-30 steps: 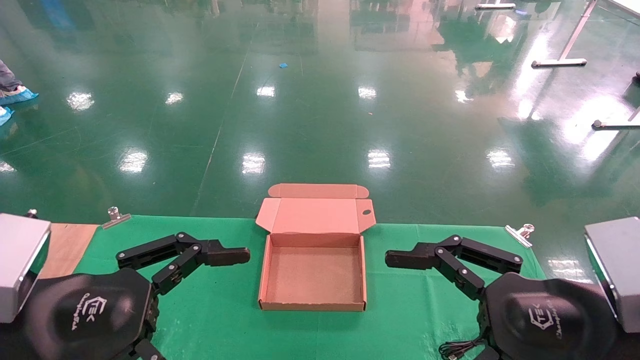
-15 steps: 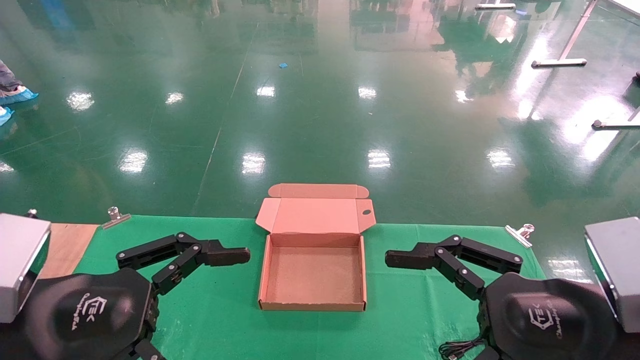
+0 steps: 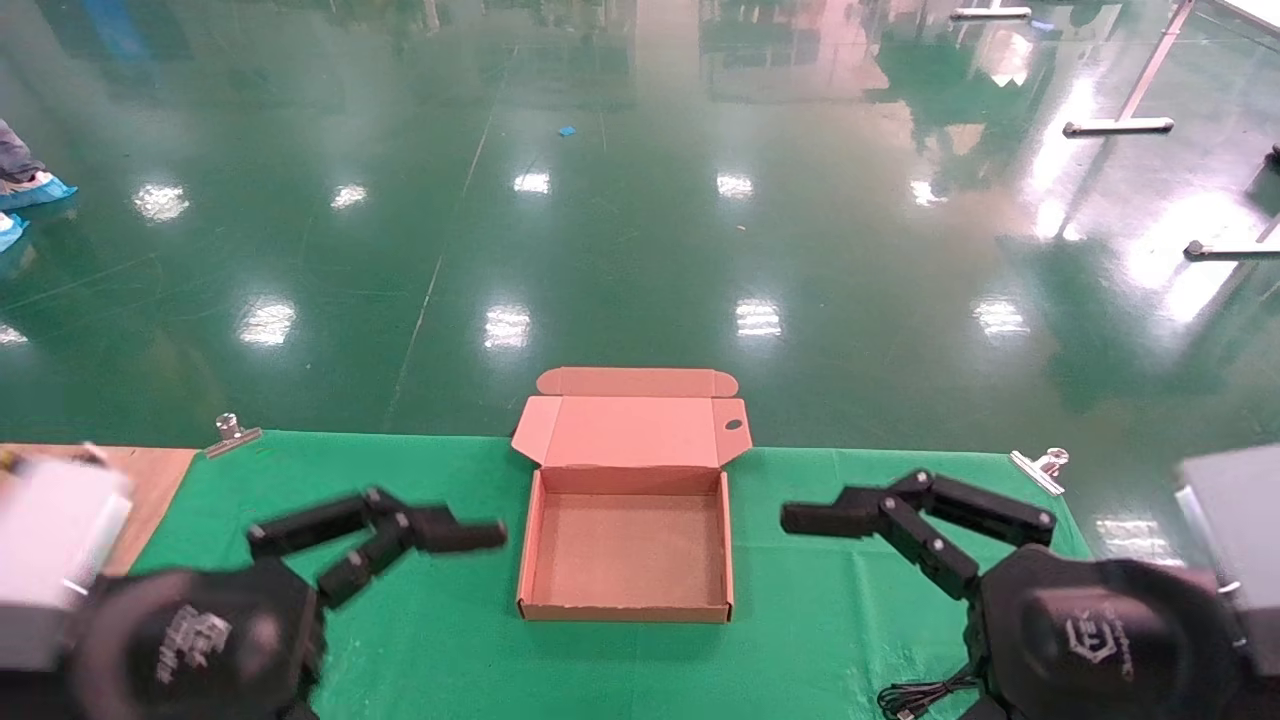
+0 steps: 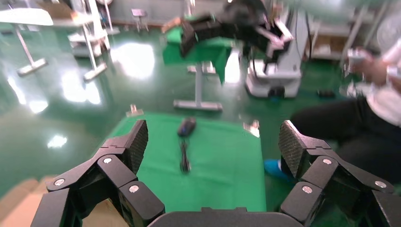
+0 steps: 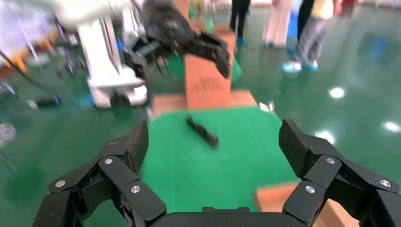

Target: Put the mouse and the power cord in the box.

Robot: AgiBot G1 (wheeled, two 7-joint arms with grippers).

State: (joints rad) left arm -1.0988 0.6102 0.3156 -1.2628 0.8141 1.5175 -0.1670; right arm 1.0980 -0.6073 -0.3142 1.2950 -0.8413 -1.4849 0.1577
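I expect the black mouse (image 4: 187, 126) to hang below when I carry the bundle to the box, because the mouse's thin cable (image 3: 914, 697) is gathered into that bundle.
The brown cardboard box (image 3: 532, 560) lies open and empty at the middle of the green cloth, lid folded back. My left gripper (image 4: 213, 137) hovers left of it, open, nothing between its fingers (image 3: 440, 530). Its wrist view looks across the cloth to the black mouse (image 4: 187, 126) with its thin cable (image 4: 183, 158). My right gripper (image 5: 213, 137) hovers right of the box, open and empty, with one finger (image 3: 830, 518) showing in the head view. Its view shows the bundled power cord (image 5: 202, 132) lying on the cloth beyond. In the head view only a thin black cable (image 3: 920, 695) shows under my right wrist.
The green cloth (image 3: 440, 620) is clamped to the table by metal clips (image 3: 232, 435) (image 3: 1040, 468). Bare wood (image 3: 140, 490) shows at the table's far left. Beyond the table's far edge is glossy green floor. A seated person (image 4: 369, 113) is beyond the mouse's end.
Both arms have begun to shift: the left gripper has moved slightly right and lower and is blurred, and the right gripper has moved slightly right. The box has not moved.
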